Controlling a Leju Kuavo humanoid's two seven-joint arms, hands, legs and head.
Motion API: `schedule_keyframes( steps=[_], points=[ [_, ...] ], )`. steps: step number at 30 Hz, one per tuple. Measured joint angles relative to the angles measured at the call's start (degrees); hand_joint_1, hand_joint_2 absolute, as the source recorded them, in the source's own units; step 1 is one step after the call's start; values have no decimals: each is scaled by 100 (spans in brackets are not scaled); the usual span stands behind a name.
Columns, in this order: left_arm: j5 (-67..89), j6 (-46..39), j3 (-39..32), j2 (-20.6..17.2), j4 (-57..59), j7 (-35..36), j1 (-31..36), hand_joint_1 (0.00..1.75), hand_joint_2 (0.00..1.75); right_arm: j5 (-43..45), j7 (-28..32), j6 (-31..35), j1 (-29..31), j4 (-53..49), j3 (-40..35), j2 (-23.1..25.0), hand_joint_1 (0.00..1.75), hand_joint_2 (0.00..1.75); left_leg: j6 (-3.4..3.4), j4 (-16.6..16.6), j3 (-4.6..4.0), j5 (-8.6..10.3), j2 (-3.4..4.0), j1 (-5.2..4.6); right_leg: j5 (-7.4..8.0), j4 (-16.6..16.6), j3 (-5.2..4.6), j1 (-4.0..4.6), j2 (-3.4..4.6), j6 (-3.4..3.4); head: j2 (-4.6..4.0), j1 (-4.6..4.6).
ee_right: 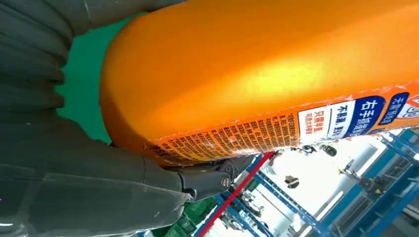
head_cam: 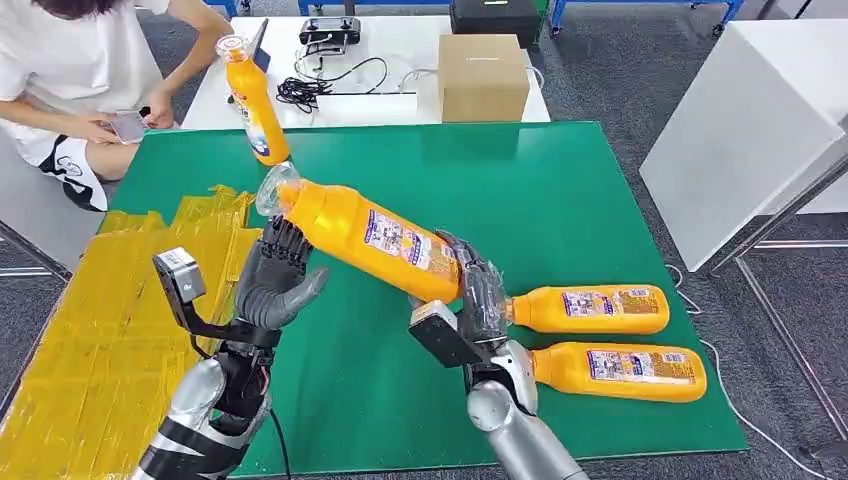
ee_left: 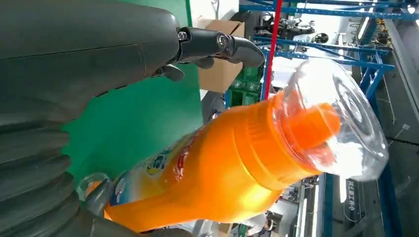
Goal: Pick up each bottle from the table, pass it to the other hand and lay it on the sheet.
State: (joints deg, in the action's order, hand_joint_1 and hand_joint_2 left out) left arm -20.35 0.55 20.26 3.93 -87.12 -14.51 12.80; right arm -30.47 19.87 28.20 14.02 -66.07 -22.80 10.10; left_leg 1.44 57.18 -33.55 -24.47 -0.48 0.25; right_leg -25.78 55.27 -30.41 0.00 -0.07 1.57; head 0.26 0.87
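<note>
I expect the clear cap to stay on when I turn the bottle over, because the clear cap's rim fits closely (head_cam: 276, 190) around the orange collar (ee_left: 291, 132).
My right hand (head_cam: 480, 295) grips the base end of an orange bottle (head_cam: 370, 235) with a clear cap, holding it tilted above the green table (head_cam: 560, 200). Its cap end points toward my left hand (head_cam: 275, 280), which is open with its fingers spread just under the bottle's shoulder. In the left wrist view the bottle (ee_left: 222, 158) lies between the thumb and the fingers (ee_left: 217, 44), which stand apart from it. The right wrist view has the bottle's body (ee_right: 257, 74) pressed against my right hand (ee_right: 74, 173). The yellow sheet (head_cam: 120, 300) covers the table's left part.
Two more orange bottles (head_cam: 590, 308) (head_cam: 620, 371) lie on the table at the right. A further bottle (head_cam: 255, 100) stands at the far edge with a seated person's hands on a phone beside it. Behind are a cardboard box (head_cam: 483, 77) and a white panel (head_cam: 750, 130).
</note>
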Motion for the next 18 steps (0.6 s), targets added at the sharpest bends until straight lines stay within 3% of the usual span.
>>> schedule_keyframes(
  steps=[18],
  points=[
    [-225,125,79,0,55,2,79,0,175,-372,-46,171,273,556,-402,179,175,175,0,0,-1,0,1,1,0,0,-3,0,0,0,0,0]
  ],
)
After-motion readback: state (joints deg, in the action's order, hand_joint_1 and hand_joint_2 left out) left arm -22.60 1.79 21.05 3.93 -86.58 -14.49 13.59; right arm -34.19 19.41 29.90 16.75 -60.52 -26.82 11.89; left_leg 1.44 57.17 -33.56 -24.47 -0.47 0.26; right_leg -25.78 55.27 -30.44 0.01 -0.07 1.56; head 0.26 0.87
